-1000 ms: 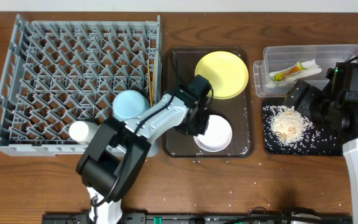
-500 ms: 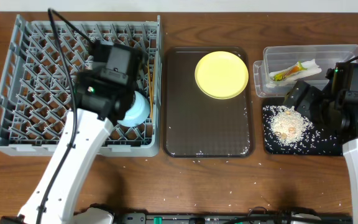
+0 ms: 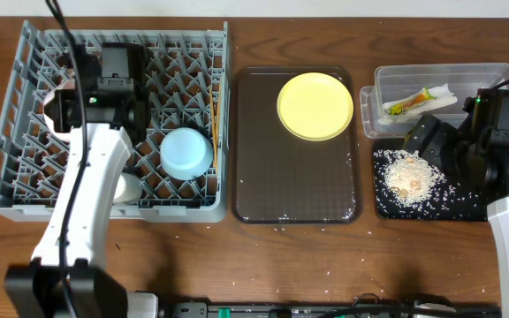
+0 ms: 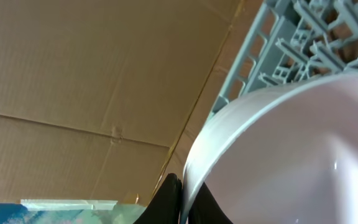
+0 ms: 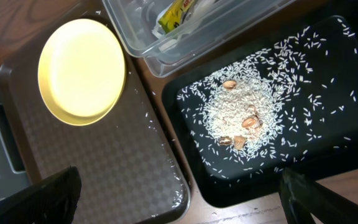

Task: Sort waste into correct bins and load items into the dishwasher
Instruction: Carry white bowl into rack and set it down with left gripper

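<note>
The rack's pegs next to the light blue bowl are free for the tilted white bowl. My left gripper should keep bringing the white bowl there until it rests on the pegs.
My left gripper is shut on the rim of the white bowl and holds it tilted over the left part of the grey dish rack. In the left wrist view its fingers pinch the rim. The light blue bowl, the white cup and the chopsticks are in the rack. The yellow plate lies on the brown tray. My right gripper is open and empty above the black tray, which holds rice. The clear tub holds the wrapper and paper strip.
Loose rice grains lie along the brown tray's front edge and on the wooden table in front. A cardboard wall stands behind the rack's left side.
My left arm has carried the white bowl from the brown tray over to the left side of the dish rack. The right arm has not moved.
</note>
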Controlling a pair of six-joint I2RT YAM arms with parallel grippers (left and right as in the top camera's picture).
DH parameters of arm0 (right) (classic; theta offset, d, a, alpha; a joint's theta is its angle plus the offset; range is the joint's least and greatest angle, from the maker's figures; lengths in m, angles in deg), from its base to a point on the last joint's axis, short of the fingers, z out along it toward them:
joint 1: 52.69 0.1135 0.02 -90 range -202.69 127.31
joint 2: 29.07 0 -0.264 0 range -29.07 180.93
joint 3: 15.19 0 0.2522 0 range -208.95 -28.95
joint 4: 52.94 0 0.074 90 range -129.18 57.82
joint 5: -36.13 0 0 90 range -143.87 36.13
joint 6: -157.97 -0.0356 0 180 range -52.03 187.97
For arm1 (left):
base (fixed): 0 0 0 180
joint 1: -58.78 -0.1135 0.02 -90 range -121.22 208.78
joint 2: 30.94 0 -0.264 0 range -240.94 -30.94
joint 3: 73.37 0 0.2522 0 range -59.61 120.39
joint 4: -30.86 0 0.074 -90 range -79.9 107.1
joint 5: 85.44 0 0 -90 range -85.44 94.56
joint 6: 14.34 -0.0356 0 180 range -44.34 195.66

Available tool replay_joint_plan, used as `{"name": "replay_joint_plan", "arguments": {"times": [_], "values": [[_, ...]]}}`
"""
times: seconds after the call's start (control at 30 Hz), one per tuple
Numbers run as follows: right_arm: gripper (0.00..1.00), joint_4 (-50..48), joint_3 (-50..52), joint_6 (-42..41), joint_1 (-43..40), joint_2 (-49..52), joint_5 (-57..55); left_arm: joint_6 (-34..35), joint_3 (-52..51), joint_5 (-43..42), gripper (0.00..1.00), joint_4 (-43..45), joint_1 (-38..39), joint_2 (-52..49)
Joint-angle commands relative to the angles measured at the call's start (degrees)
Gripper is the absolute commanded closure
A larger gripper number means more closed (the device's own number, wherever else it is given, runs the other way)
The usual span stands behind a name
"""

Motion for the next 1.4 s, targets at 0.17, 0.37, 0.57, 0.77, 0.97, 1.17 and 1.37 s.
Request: {"name": "replay_joint_plan", "arguments": {"times": [0.17,0.37,0.57,0.77,0.97,1.17,1.37], "values": [[0.01,0.1,0.2,0.3,0.5,-0.3,0.2,0.1,-1.8,12.9,0.93,5.0,2.2,-10.8],[0.01,0.1,0.2,0.3,0.5,-0.3,0.2,2.1,-1.8,13.9,0.93,5.6,3.4,-15.2],[0.01,0.1,0.2,0.3,0.5,-0.3,0.2,3.8,-1.8,13.9,0.93,6.0,3.9,-17.9],[0.01,0.1,0.2,0.3,0.5,-0.3,0.2,5.0,-1.8,13.9,0.92,6.0,6.8,-18.1],[0.01,0.1,0.2,0.3,0.5,-0.3,0.2,5.5,-1.9,14.7,0.92,4.2,7.5,-18.1],[0.01,0.1,0.2,0.3,0.5,-0.3,0.2,7.3,-2.0,11.0,0.91,2.4,8.3,-18.1],[0.01,0.1,0.2,0.3,0.5,-0.3,0.2,8.3,-2.9,4.7,0.87,1.4,10.9,-18.1]]}}
